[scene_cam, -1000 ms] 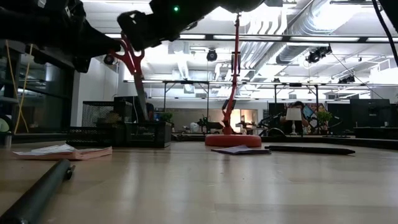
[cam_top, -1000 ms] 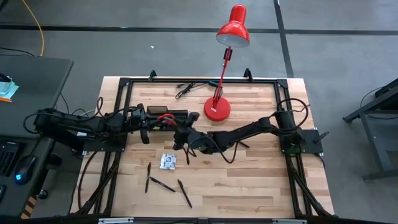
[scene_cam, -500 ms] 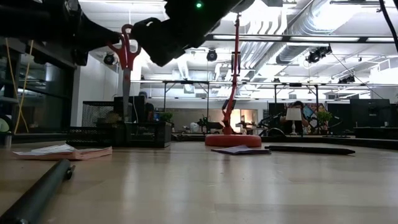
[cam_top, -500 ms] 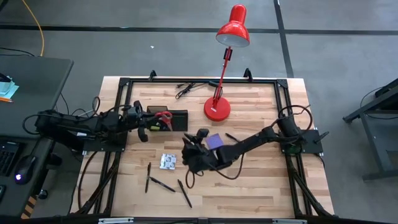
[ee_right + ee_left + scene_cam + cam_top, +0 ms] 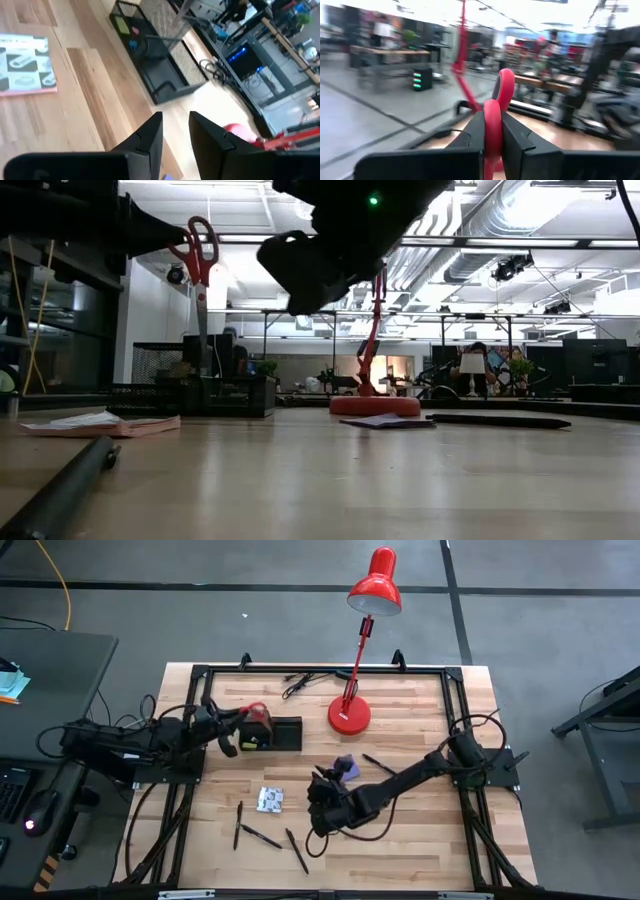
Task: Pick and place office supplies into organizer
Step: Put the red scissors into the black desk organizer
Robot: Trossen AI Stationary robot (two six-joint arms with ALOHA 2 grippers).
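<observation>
The scissors' blades (image 5: 203, 340) are hanging at the edge of the organizer's taller section. The robot's left gripper should pull back over that taller section (image 5: 160, 362) before it lowers the scissors in.
My left gripper (image 5: 243, 724) is shut on the red-handled scissors (image 5: 200, 255) at the left end of the black organizer (image 5: 272, 733). In the low view the blades point down toward the organizer's taller section (image 5: 205, 365). My right gripper (image 5: 320, 790) hovers open over the table's middle with nothing between its fingers, near the purple pad (image 5: 345, 768). The patterned packet (image 5: 269, 800) lies flat left of it, and also shows in the right wrist view (image 5: 22, 65). Three black pens (image 5: 262, 837) lie near the front edge and another (image 5: 377, 763) lies right of the pad. My left gripper pinches a red handle loop (image 5: 492, 116) of the scissors between its two fingers (image 5: 474, 136). The fingers come in level from the table's left. The scissors stand upright with the handles up and the blades hanging down over the organizer; whether the tips touch it I cannot tell.
The red lamp's round base (image 5: 349, 717) stands right of the organizer, its head leaning over the far edge. A black cable (image 5: 300, 685) lies at the back. Black frame rails (image 5: 190, 740) run along the table's sides. Bare wood lies at the near right.
My right gripper has drawn away from the scissors and the organizer toward the near edge and sunk lower, uncovering the purple pad. My left gripper has pulled slightly toward the left edge, and the scissors have swung from tilted to upright.
</observation>
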